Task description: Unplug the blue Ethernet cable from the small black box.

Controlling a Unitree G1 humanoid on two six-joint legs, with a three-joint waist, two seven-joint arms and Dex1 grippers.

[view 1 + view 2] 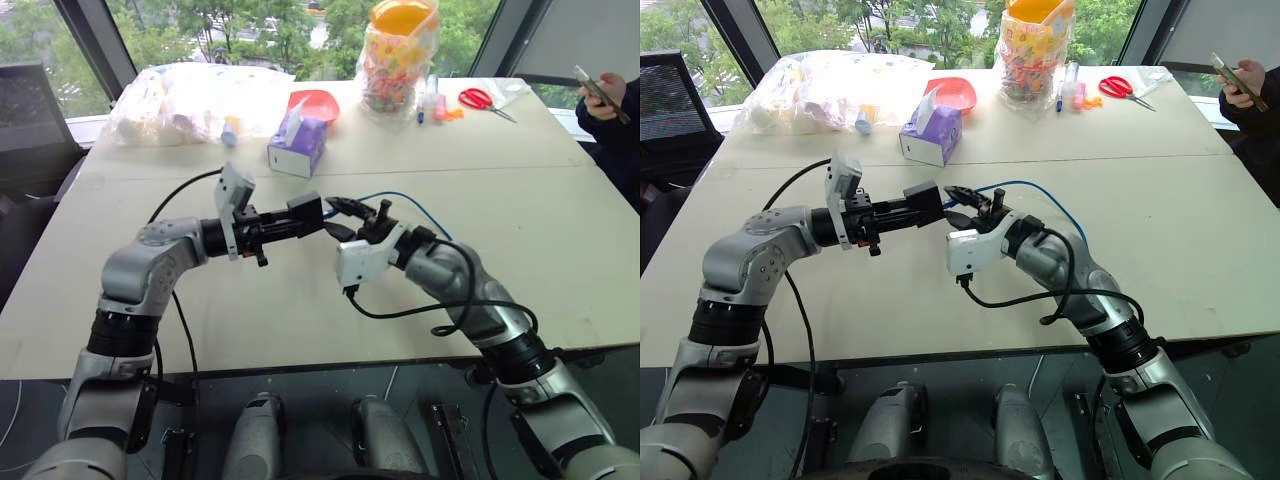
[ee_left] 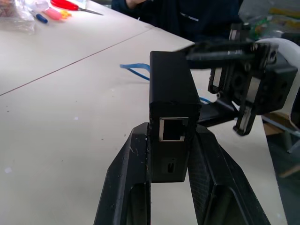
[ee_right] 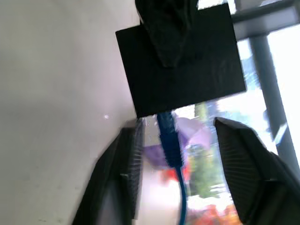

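The plug in the small black box [image 3: 169, 136] is at an angle to my right gripper, so next I move back, turn in line with the cable and pinch the plug.
My left gripper [image 1: 305, 222] is shut on the small black box [image 1: 306, 210] and holds it level above the middle of the table. In the left wrist view the box [image 2: 171, 93] stands between the two fingers, with an empty port facing the camera. The blue Ethernet cable [image 1: 392, 195] runs from the box's far side in an arc down to the table on the right. In the right wrist view its plug [image 3: 168, 136] sits in the box [image 3: 183, 65]. My right gripper [image 3: 180, 164] is open, its fingers on either side of the plug and not touching it.
A purple tissue box [image 1: 297, 146] and a red bowl [image 1: 315, 103] sit behind the grippers. A plastic bag [image 1: 190, 100] lies at the back left, with a jar of coloured items [image 1: 400, 60] and red scissors [image 1: 485, 100] at the back right. A person [image 1: 612, 115] sits at the far right edge.
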